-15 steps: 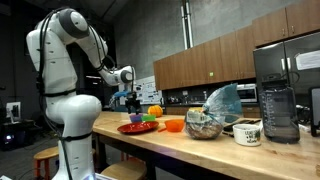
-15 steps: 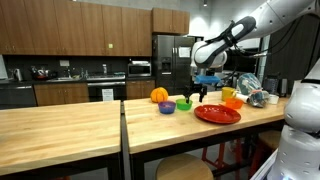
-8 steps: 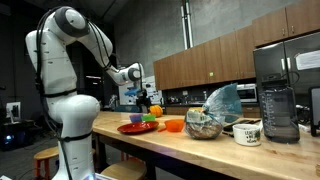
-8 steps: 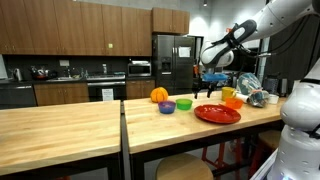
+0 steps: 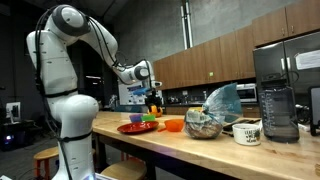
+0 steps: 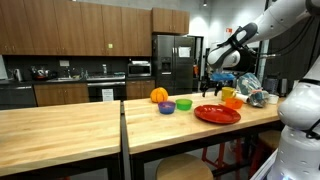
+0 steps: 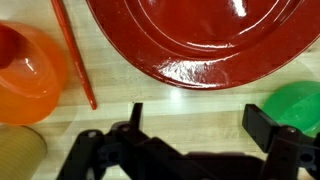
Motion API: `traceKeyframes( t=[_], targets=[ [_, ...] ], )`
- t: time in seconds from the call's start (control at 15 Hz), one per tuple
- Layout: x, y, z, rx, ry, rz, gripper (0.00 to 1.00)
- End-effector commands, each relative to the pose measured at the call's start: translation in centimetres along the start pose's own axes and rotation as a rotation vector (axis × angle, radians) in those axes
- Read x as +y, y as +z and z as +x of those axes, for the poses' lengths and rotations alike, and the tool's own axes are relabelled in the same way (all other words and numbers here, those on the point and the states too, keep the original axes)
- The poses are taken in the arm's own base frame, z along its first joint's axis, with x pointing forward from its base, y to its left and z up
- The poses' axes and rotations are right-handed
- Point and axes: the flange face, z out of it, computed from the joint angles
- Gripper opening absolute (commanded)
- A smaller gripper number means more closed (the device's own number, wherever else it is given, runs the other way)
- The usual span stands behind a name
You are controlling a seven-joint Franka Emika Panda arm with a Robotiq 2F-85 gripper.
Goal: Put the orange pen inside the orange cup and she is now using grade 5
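My gripper needs to move over the pen point(image 7: 73, 52) before it goes down, because it is open above wood point(image 7: 195, 108) below the red plate's rim, off to one side of the orange pen.
In the wrist view the orange pen point(image 7: 75, 55) lies flat on the wooden table, between the orange cup point(image 7: 28, 75) at the left and the red plate point(image 7: 190, 35). It touches neither. My gripper point(image 7: 198, 125) is open and empty, hovering above bare table just below the plate's rim, to the right of the pen and cup. In both exterior views the gripper point(image 5: 153, 96) point(image 6: 213, 88) hangs well above the table, beside the plate point(image 5: 133, 128) point(image 6: 217, 115) and near the orange cup point(image 5: 174, 125) point(image 6: 233, 102). The pen is small there, but shows beside the orange cup.
A green bowl point(image 7: 292, 108) point(image 6: 184, 103) sits right of my gripper. A purple bowl point(image 6: 167, 107) and an orange pumpkin point(image 6: 158, 95) stand beyond it. A plastic bag point(image 5: 208, 118) of bread, a white printed mug point(image 5: 247, 132) and a large water bottle point(image 5: 276, 100) stand farther along the table.
The arm has reached out and carried the open gripper sideways across the table, from the purple and green bowls to beside the plate near the orange cup. The objects have not moved.
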Motion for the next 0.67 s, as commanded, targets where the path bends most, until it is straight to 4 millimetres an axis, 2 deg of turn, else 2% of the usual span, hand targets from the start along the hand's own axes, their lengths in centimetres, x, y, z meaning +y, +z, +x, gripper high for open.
traceKeyframes(
  t=[0.0, 0.6],
  targets=[
    [0.28, 0.02, 0.13, -0.001, 0.003, 0.0, 1.0],
    [0.29, 0.16, 0.32, -0.002, 0.003, 0.0, 1.0]
  ],
)
